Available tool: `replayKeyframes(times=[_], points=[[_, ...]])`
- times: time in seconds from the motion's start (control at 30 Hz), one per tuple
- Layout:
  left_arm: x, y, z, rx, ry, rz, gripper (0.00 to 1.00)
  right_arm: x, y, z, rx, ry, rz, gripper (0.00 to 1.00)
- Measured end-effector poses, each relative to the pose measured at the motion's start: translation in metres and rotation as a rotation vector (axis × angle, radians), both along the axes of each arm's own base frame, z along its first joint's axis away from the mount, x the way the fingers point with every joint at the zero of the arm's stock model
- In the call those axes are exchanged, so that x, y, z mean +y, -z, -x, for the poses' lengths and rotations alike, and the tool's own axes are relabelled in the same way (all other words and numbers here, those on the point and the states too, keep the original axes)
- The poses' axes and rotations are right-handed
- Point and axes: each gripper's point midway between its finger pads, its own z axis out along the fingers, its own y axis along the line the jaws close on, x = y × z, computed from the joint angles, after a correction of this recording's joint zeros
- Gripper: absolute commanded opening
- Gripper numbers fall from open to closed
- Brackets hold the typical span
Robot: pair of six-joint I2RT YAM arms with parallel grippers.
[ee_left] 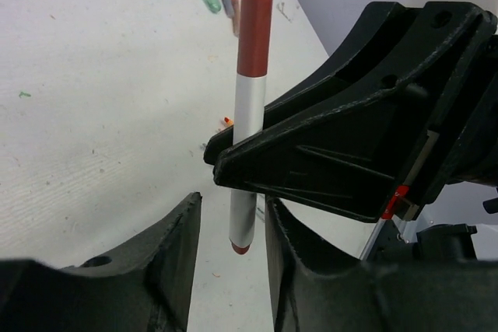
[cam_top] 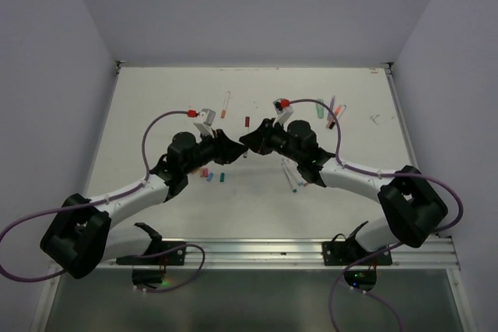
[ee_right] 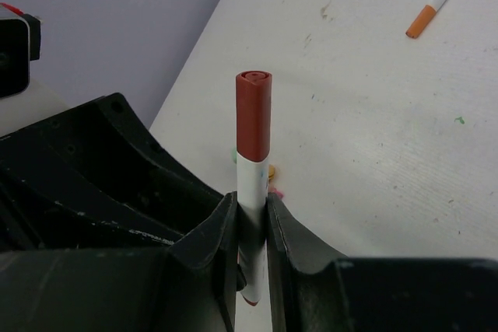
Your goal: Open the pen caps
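Observation:
I should move my left gripper to the brown-red cap [ee_left: 254, 35] and pull the cap off, because the gripper is at the pen's lower red end [ee_left: 241, 247], away from the cap.
My right gripper [ee_right: 251, 211] is shut on a white pen [ee_right: 253, 176] with a brown-red cap [ee_right: 254, 114], held above the table with its cap end toward the back. The cap sits on the pen's far end. In the left wrist view the same pen [ee_left: 247, 106] and its cap [ee_left: 254, 33] show, with the pen's lower red end hanging between my left gripper's [ee_left: 233, 223] parted fingers, a gap on each side. The right gripper's fingers [ee_left: 334, 138] cross in front. In the top view both grippers, left [cam_top: 236, 149] and right [cam_top: 249, 144], meet at the table's middle.
Loose caps lie below the left gripper: pink-red [cam_top: 205, 172] and teal [cam_top: 222, 177]; the dark red one [cam_top: 247, 121] farther back is on the held pen. An orange-tipped pen [cam_top: 226, 104] lies at the back. A green highlighter [cam_top: 320, 113] and pens [cam_top: 332, 112] lie back right. Another pen [cam_top: 289, 175] lies near the right arm.

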Motion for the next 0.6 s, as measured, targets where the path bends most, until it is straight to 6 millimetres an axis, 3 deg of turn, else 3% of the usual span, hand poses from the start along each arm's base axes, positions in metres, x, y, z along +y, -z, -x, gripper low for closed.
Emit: replayKeyframes(times=[0.13, 0.23, 0.33, 0.43, 0.6], points=[[0.003, 0.000, 0.002, -0.010, 0.001, -0.022, 0.77, -0.004, -0.006, 0.007, -0.035, -0.029, 0.031, 0.00], [0.011, -0.001, 0.000, -0.024, 0.000, -0.037, 0.87, -0.008, -0.012, 0.013, -0.081, -0.066, 0.063, 0.00], [0.021, -0.004, -0.005, -0.025, -0.006, -0.035, 0.88, -0.011, -0.010, 0.020, -0.113, -0.114, 0.106, 0.00], [0.028, -0.022, -0.019, -0.060, -0.021, -0.012, 0.85, -0.010, 0.005, 0.036, -0.094, -0.200, 0.162, 0.00], [0.016, -0.056, -0.025, -0.131, 0.042, 0.046, 0.75, -0.009, 0.018, 0.055, -0.074, -0.299, 0.205, 0.00]])
